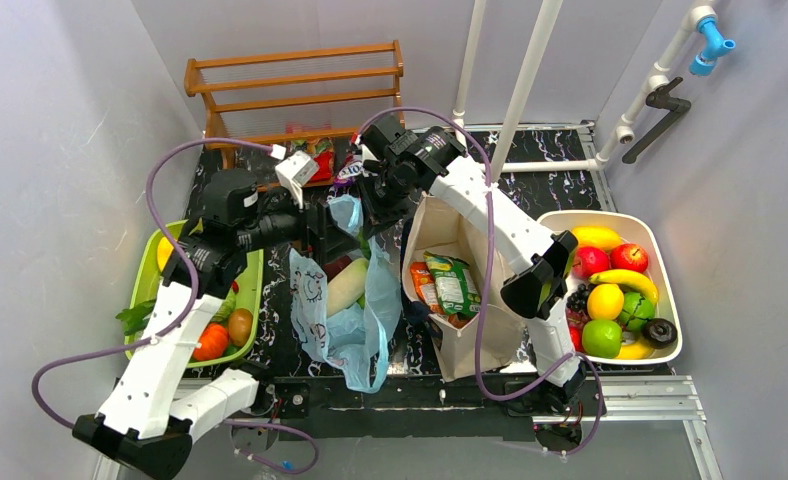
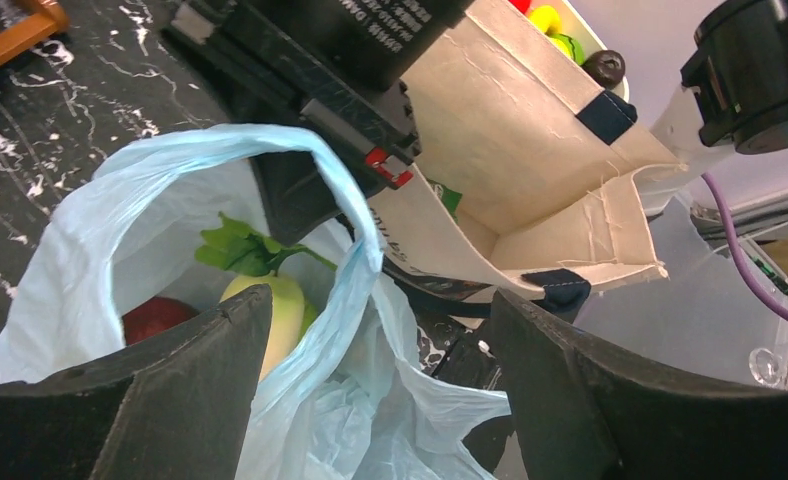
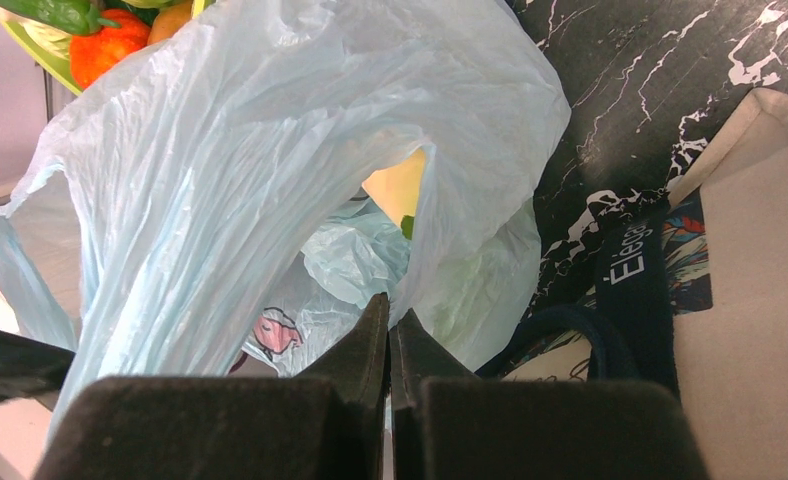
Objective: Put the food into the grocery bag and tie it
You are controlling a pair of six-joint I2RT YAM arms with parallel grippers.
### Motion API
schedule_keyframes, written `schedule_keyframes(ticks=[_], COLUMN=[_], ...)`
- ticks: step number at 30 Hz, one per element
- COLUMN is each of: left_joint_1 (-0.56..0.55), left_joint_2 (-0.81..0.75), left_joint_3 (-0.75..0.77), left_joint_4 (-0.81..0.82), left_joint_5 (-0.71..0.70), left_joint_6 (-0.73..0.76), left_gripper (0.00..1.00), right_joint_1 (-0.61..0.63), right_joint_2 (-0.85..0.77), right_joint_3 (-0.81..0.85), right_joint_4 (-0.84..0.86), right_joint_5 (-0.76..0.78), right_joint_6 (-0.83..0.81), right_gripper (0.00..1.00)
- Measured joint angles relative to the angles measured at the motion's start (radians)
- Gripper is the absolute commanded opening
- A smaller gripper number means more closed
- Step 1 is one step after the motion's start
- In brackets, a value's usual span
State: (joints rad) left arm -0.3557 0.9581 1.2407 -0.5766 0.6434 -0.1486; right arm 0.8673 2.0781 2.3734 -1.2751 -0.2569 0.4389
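Note:
My left gripper should pull the bag's loop handle toward the green tray and my right gripper should take the bag's edge [image 1: 384, 288] beside the tote, because the bag's opening [image 1: 346, 288] sags narrow.
The light-blue grocery bag [image 1: 342, 320] stands at the table's middle, mouth up. Inside it are a pale green vegetable with leaves [image 2: 270, 310] and a red piece [image 2: 155, 315]. My right gripper [image 3: 390, 305] is shut on a fold of the bag's upper edge [image 3: 270, 150] and holds it up; it also shows in the top view [image 1: 372, 222]. My left gripper [image 2: 380, 300] is open, its jaws on either side of the bag's loop handle [image 2: 340, 280] without pinching it. Orange [image 1: 422, 285] and green [image 1: 455, 285] snack packets lie in the beige canvas tote [image 1: 470, 345].
The tote stands right beside the bag. A green tray [image 1: 253, 290] with vegetables is at the left. A white tub [image 1: 660, 250] of fruit is at the right. A wooden rack [image 1: 295, 85] stands at the back.

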Motion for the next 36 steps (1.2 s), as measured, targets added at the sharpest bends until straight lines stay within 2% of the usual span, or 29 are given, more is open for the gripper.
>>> schedule_keyframes(ticks=[2,6,9,14,15,19,22,24,27,36], left_joint_1=[-0.027,-0.061,-0.073,-0.09,-0.093,-0.098,-0.098,-0.098,-0.098,-0.1], left_joint_2=[0.018,0.058,0.1,0.15,0.15,0.142,0.133,0.124,0.101,0.111], left_joint_3=[0.0,0.0,0.0,0.0,0.0,0.0,0.0,0.0,-0.003,0.062], left_joint_4=[0.01,0.03,0.04,0.047,0.049,0.063,0.072,0.074,0.074,-0.011], left_joint_5=[0.0,-0.007,-0.016,-0.052,-0.056,-0.068,-0.086,-0.111,-0.176,-0.532], left_joint_6=[0.004,0.013,0.019,0.027,0.023,0.008,-0.019,-0.036,-0.057,-0.08], left_gripper=[0.72,0.5,0.38,0.02,0.0,0.0,0.0,0.0,0.0,0.0], right_joint_1=[0.0,0.0,0.0,0.0,0.0,0.0,0.0,0.0,0.0,0.015], right_joint_2=[0.0,0.0,0.0,-0.051,-0.064,-0.088,-0.087,-0.087,-0.105,-0.304], right_joint_3=[0.0,0.0,0.0,-0.084,-0.102,-0.109,-0.078,-0.042,-0.021,-0.169], right_joint_4=[0.001,0.017,0.026,0.058,0.058,0.05,0.029,0.008,0.009,0.051], right_joint_5=[0.0,0.0,0.0,0.003,0.007,0.023,0.024,0.014,-0.003,0.015], right_joint_6=[-0.005,-0.022,-0.031,-0.043,-0.043,-0.042,-0.039,-0.031,-0.007,0.112], right_gripper=[0.01,0.01,0.01,0.01,0.01,0.02,0.29,0.42,0.53,0.61])
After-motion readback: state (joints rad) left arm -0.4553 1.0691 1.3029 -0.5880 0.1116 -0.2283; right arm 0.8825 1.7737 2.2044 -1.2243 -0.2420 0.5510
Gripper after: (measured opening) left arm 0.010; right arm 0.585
